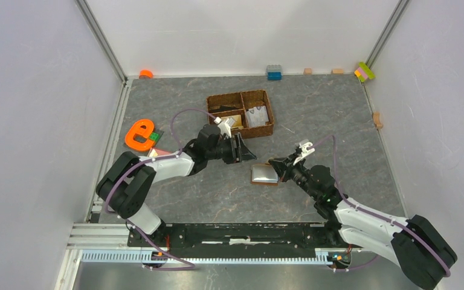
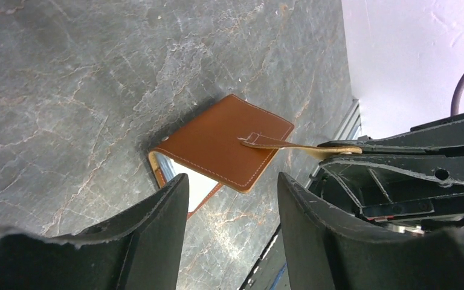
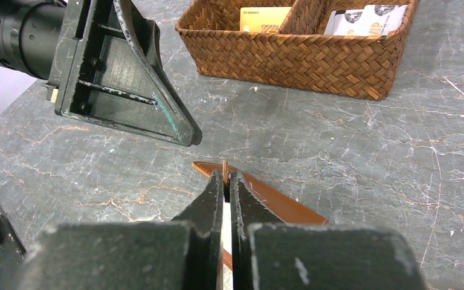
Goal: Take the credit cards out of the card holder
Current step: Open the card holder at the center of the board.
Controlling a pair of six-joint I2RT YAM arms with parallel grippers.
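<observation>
The cover is hanging over the pale inside and its strap [image 2: 281, 144] is in my right gripper, so next my left gripper takes hold of the cover [image 2: 217, 142] to free my right gripper.
The brown card holder [image 1: 264, 175] lies on the grey table between the arms. My right gripper [image 1: 277, 165] is shut on its thin strap [image 3: 225, 165], which stands up from the cover [image 3: 278, 202]. In the left wrist view the cover [image 2: 217, 142] is held wide open, nearly upright, by the strap [image 2: 272, 143], and a pale surface [image 2: 198, 188] shows beneath it. My left gripper [image 2: 229, 181] is open and empty, just left of and above the holder [image 1: 249, 149]. A gold-tan card [image 3: 264, 18] and grey-white cards [image 3: 368, 18] lie in the woven basket [image 3: 290, 57].
The brown woven basket [image 1: 240, 93] stands behind the grippers. An orange e-shaped toy [image 1: 139, 134] with a green block [image 1: 156, 136] lies at the left. Small blocks [image 1: 273, 72] [image 1: 365, 71] line the back wall, and a wooden one [image 1: 377, 119] the right wall.
</observation>
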